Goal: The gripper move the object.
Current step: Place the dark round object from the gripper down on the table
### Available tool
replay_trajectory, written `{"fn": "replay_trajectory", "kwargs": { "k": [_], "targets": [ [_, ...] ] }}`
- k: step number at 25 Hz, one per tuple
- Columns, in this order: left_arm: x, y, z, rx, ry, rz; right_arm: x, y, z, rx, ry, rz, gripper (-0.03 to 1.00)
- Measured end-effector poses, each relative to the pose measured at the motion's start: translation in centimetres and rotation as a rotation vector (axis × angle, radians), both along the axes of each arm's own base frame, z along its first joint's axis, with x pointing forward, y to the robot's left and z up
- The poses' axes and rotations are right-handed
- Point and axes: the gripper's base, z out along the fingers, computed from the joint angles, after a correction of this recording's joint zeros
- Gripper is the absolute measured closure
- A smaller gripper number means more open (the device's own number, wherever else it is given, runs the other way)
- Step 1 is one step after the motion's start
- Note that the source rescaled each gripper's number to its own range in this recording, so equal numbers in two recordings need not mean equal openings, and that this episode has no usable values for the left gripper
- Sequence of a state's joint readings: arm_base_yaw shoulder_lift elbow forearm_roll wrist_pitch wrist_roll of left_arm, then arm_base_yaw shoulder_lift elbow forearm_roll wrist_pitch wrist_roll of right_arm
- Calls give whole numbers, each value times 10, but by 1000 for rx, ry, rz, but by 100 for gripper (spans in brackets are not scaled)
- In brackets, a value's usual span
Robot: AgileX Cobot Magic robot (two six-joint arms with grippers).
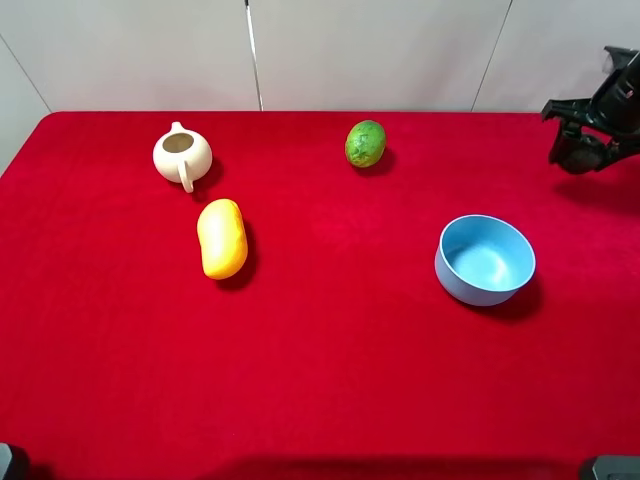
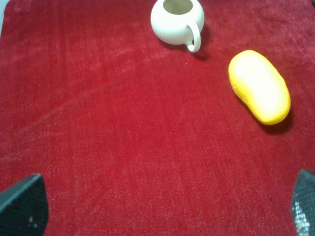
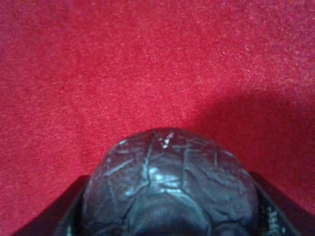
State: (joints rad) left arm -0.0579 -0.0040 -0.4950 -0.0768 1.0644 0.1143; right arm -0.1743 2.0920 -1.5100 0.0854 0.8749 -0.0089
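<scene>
The dark ball (image 1: 580, 156) is in my right gripper, out of my left gripper's reach, so next my right gripper puts it down beside the yellow mango (image 1: 294, 239) first.
The dark brown-purple glossy ball (image 3: 170, 182) fills the right wrist view, held between the two black fingers of my right gripper (image 3: 174, 219). In the high view that gripper (image 1: 588, 140) is at the far right back of the red table, shut on the ball (image 1: 583, 153) and held a little above the cloth, with its shadow beneath. My left gripper (image 2: 170, 206) is open and empty over bare red cloth; only its two fingertips (image 2: 24, 206) show. The left gripper is out of the high view.
A blue bowl (image 1: 485, 260) stands right of centre, in front of my right gripper. A green oval fruit (image 1: 366, 143) lies at the back middle. A yellow mango (image 1: 222, 238) (image 2: 259, 86) and a cream pot with a handle (image 1: 181, 155) (image 2: 177, 22) sit at the left.
</scene>
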Motion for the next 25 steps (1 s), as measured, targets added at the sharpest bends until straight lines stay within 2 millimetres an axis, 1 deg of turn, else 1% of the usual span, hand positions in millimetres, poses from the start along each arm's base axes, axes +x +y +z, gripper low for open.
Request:
{"fn": "replay_trajectory", "kwargs": {
  "k": [7, 12, 13, 18, 21, 25],
  "targets": [
    [0, 0, 0, 0, 0, 0, -10, 4, 38, 16, -31, -3, 97],
    [0, 0, 0, 0, 0, 0, -21, 10, 64, 60, -46, 8, 97],
    [0, 0, 0, 0, 0, 0, -21, 10, 64, 60, -46, 8, 97],
    [0, 0, 0, 0, 0, 0, -31, 17, 84, 106, -42, 20, 97],
    [0, 0, 0, 0, 0, 0, -34, 31, 90, 110, -27, 61, 97],
    [0, 0, 0, 0, 0, 0, -39, 69, 100, 100, -23, 171, 97]
  ]
}}
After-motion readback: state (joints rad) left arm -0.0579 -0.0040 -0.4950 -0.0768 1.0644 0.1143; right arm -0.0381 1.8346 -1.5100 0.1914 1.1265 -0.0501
